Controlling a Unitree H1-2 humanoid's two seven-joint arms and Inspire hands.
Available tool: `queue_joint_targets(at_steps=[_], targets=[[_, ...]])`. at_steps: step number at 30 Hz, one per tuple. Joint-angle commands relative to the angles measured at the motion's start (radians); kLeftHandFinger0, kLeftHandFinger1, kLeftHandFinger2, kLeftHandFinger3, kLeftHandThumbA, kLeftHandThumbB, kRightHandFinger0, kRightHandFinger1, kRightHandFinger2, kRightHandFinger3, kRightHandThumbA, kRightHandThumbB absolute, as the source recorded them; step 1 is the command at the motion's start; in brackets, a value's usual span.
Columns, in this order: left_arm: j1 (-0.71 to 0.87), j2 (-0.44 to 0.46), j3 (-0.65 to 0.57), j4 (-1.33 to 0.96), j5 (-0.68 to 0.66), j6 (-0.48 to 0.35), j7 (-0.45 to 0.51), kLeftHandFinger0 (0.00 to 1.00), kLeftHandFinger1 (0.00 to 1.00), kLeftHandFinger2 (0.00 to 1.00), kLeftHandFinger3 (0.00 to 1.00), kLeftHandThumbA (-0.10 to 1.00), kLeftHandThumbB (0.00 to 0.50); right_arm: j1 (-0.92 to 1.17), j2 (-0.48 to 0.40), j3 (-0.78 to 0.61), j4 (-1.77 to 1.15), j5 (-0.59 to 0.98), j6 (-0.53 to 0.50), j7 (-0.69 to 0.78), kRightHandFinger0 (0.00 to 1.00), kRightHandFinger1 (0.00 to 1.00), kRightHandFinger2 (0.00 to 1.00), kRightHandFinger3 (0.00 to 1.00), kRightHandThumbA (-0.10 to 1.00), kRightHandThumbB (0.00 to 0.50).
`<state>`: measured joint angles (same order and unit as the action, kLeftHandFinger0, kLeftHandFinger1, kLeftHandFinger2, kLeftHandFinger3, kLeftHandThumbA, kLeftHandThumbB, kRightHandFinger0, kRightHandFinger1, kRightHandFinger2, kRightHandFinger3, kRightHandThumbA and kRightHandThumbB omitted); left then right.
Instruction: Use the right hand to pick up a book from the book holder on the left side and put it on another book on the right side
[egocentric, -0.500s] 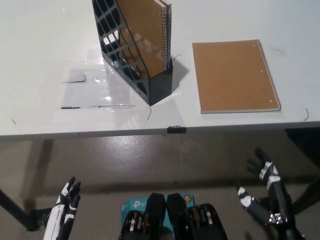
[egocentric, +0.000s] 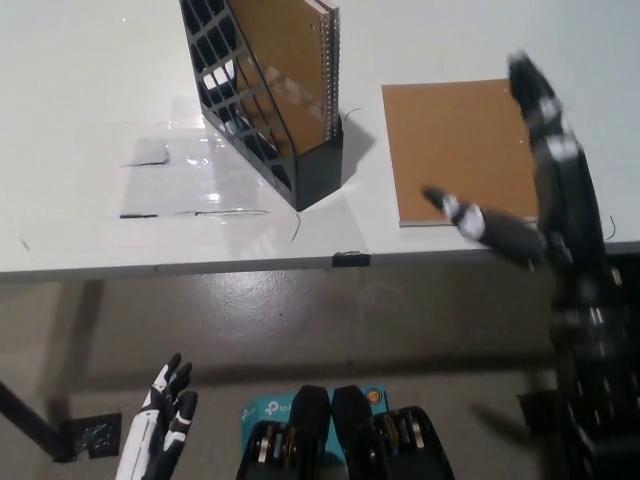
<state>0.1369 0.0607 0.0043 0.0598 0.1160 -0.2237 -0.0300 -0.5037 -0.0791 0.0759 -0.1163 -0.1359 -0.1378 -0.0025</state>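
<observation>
I expect the brown book (egocentric: 287, 72) to slide free and leave the book holder empty when I lift it, because only the book's spine (egocentric: 331, 80) rises above the book holder's low front.
A brown spiral-bound book (egocentric: 290, 55) stands upright in the black lattice book holder (egocentric: 262, 115) on the white table. A second brown spiral book (egocentric: 455, 150) lies flat on the table to the right of the holder. My black right hand (egocentric: 530, 170) is raised over the right part of the flat book, open, fingers spread, holding nothing. It is well to the right of the holder. My white left hand (egocentric: 160, 425) rests low at the lower left, below the table edge, fingers apart and empty.
The white table (egocentric: 90, 220) has its front edge running across the middle of the view, with a small black clip (egocentric: 351, 260) on it. A clear plastic sheet (egocentric: 185, 175) lies left of the holder. Grey floor shows below.
My right hand has risen from below the table edge up over the flat book on the right. The left hand has shifted slightly right.
</observation>
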Motion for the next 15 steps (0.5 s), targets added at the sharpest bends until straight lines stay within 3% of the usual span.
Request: queue_joint_targets(at_steps=[1,2,6,9,15], targets=[[0.009,0.015,-0.012,0.001,0.02,-0.017,0.004,1.0,1.0,1.0,1.0,0.93,0.191,-0.308,0.014,0.002,0.22,0.007,0.196,0.045,1.0,1.0,1.0,1.0,0.91,0.292],[0.013,0.017,-0.012,0.003,0.019,-0.012,0.003,1.0,1.0,1.0,1.0,0.94,0.202,-0.358,0.022,0.0,0.289,0.012,0.193,0.041,1.0,1.0,1.0,1.0,0.91,0.302],[0.013,0.026,-0.017,0.019,0.031,-0.037,0.006,1.0,1.0,1.0,1.0,0.95,0.177,-0.48,0.043,-0.013,0.478,0.053,0.21,0.049,1.0,1.0,1.0,1.0,0.95,0.255],[0.018,0.033,-0.022,0.017,0.034,-0.034,0.0,1.0,1.0,1.0,1.0,0.95,0.177,-0.569,0.055,-0.018,0.627,0.062,0.24,0.055,1.0,1.0,1.0,1.0,0.98,0.301],[0.026,0.032,-0.034,0.013,0.04,-0.041,-0.001,1.0,1.0,1.0,1.0,0.91,0.174,-0.726,0.083,-0.07,0.951,0.122,0.174,0.045,1.0,1.0,1.0,1.0,0.96,0.292]])
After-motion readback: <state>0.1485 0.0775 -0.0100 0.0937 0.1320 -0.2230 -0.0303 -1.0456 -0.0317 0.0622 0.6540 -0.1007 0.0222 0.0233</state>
